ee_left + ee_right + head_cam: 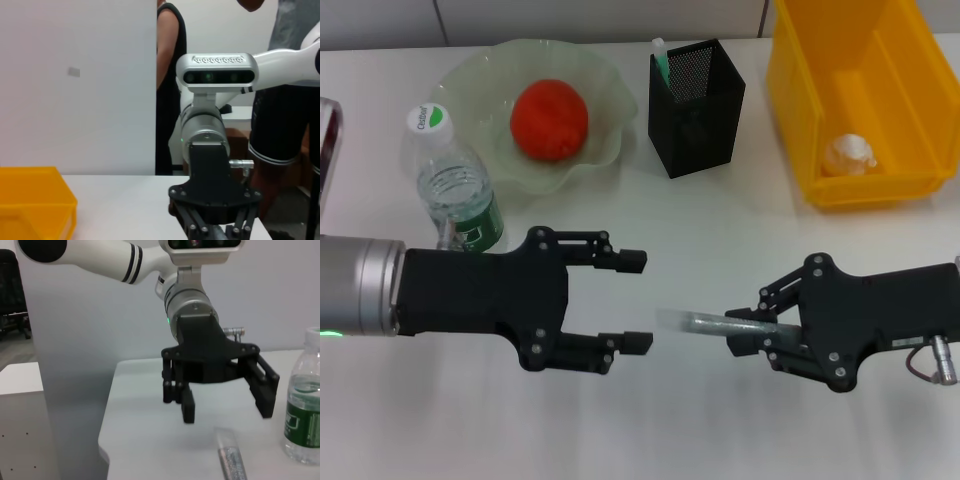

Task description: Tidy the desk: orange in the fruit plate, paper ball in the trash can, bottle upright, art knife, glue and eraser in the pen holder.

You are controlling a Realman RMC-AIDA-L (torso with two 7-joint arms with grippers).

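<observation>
I should take the glue's loose end (671,319) with my left gripper before going to the pen holder, because my right gripper holds the glue level (720,325) with that end just short of my left gripper.
My right gripper (742,330) is shut on the glue (695,322), a grey, partly clear stick held level just above the desk (650,430); its free end points at my left gripper (635,302). That one stands open a short gap away, and the right wrist view shows it (222,402) above the glue (230,460). The orange (550,118) lies in the fruit plate (605,90). The bottle (458,190) stands upright beside the left arm. The art knife (661,58) sticks out of the pen holder (698,110). The paper ball (848,155) sits in the trash can (800,120). The eraser is out of view.
A red and grey object (326,140) pokes in at the desk's left edge. In the left wrist view the trash can (35,200) is seen beside the right arm's wrist (210,190), with people standing behind the desk. The bottle (304,405) stands close to the left gripper.
</observation>
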